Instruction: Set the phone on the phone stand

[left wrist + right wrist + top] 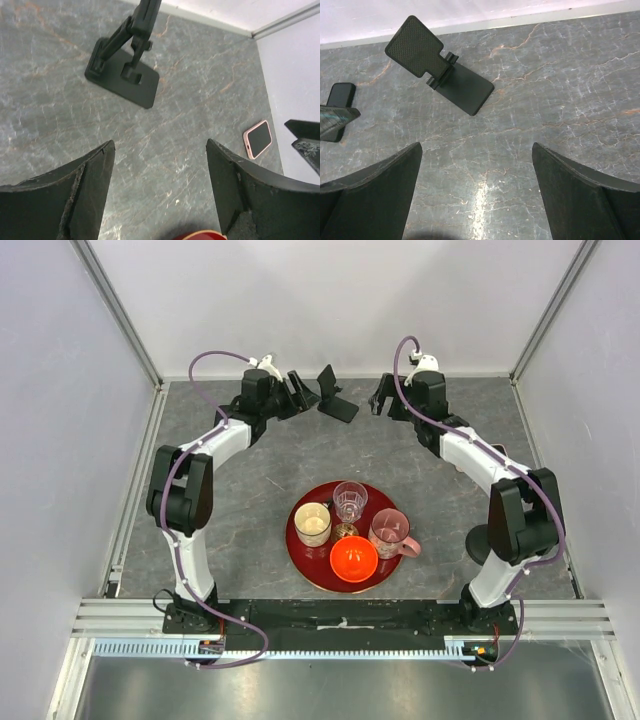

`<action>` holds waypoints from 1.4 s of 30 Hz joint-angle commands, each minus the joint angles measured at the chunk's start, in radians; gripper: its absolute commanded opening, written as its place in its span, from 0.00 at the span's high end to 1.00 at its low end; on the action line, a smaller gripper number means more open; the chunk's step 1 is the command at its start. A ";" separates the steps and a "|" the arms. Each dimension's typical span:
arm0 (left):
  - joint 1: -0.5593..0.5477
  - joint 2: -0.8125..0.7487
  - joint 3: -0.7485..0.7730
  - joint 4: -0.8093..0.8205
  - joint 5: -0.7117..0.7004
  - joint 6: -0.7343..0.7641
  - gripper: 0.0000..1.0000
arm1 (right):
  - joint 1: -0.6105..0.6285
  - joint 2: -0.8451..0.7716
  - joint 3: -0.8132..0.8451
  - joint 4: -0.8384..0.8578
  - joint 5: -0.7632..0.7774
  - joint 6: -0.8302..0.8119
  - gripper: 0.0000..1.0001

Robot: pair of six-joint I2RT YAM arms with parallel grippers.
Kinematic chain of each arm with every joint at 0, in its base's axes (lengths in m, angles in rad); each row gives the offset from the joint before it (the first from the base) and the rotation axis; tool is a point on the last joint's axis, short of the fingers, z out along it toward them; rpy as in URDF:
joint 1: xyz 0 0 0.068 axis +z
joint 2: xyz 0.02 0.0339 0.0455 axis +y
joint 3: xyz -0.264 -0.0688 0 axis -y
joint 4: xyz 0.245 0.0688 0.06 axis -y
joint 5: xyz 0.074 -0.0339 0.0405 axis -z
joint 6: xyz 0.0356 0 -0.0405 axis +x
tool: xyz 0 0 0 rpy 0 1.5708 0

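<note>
The robot's left gripper is open, and the black folding stand's upright plate (327, 379) rises edge-on to it, so the gripper keeps going toward the plate until the fingers close near its hinge (335, 392).
The pink-cased phone (258, 139) lies flat, screen up, on the grey table; in the top view only a sliver of it (498, 449) shows beside the right forearm. A black round disc (479, 543) sits by the right arm's upper link. My left gripper (300, 390) (160, 143) is open and empty at the back of the table. My right gripper (380, 398) (476, 145) is open and empty, facing it.
A black L-shaped folding stand (335, 400) (125, 75) (445, 80) stands between the two grippers. A red tray (300, 550) near the front holds a cream cup (313, 524), a wine glass (350, 502), a pink mug (390, 532) and an orange bowl (353, 558).
</note>
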 commanded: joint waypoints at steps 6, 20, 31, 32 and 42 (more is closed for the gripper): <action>-0.036 0.038 0.046 0.202 -0.103 0.075 0.18 | 0.000 -0.068 -0.074 0.173 0.001 -0.052 0.02; -0.038 0.253 0.258 0.182 -0.028 0.228 0.21 | -0.002 -0.031 -0.123 0.285 -0.029 -0.064 0.02; -0.055 0.419 0.539 0.081 -0.114 0.331 0.45 | -0.005 0.002 -0.111 0.310 -0.024 -0.058 0.02; -0.055 0.420 0.537 0.082 -0.112 0.339 0.48 | -0.005 0.007 -0.107 0.310 -0.025 -0.058 0.02; -0.055 0.387 0.487 0.069 -0.030 0.439 0.96 | -0.005 0.093 -0.064 0.325 -0.090 -0.026 0.02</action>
